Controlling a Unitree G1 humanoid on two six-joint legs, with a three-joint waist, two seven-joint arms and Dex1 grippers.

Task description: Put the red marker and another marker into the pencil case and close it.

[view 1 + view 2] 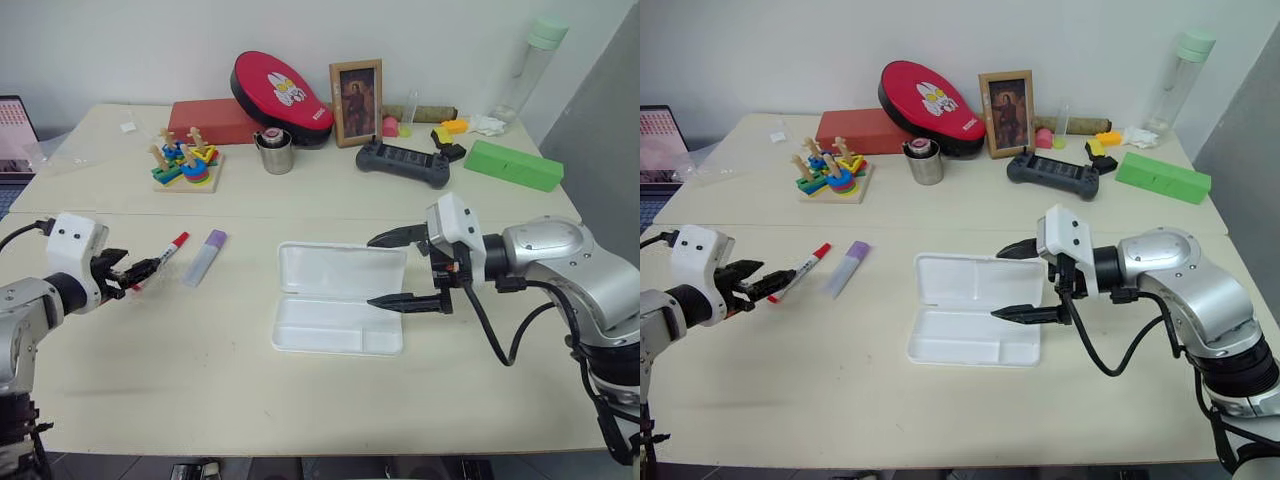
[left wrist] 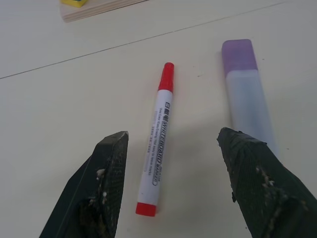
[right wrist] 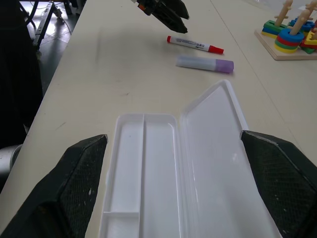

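I keep moving my left gripper forward until its open fingers are on either side of the red marker's white body [image 1: 804, 269], then close them, because the red marker [image 1: 808, 265] lies lengthwise along the gap between the fingers.
The red marker [image 2: 157, 144] lies flat on the table, white barrel with a red cap and red end. My left gripper [image 2: 171, 139] is open, its fingers standing either side of the marker's near end without gripping it. The other marker [image 1: 205, 257], thick with a lilac cap, lies just right of the red one. The white pencil case [image 1: 335, 270] lies open at the table's middle, lid flat, its tray bare. My right gripper [image 1: 372, 272] hangs open over the case's right end, pointing left with nothing between its fingers.
Along the back stand a wooden stacking toy [image 1: 185, 165], a metal cup [image 1: 275, 152], a red box [image 1: 212, 120], a red pad [image 1: 280, 95], a framed picture [image 1: 356, 102], a black controller [image 1: 403, 160], a green box [image 1: 512, 165] and a bottle [image 1: 530, 65].
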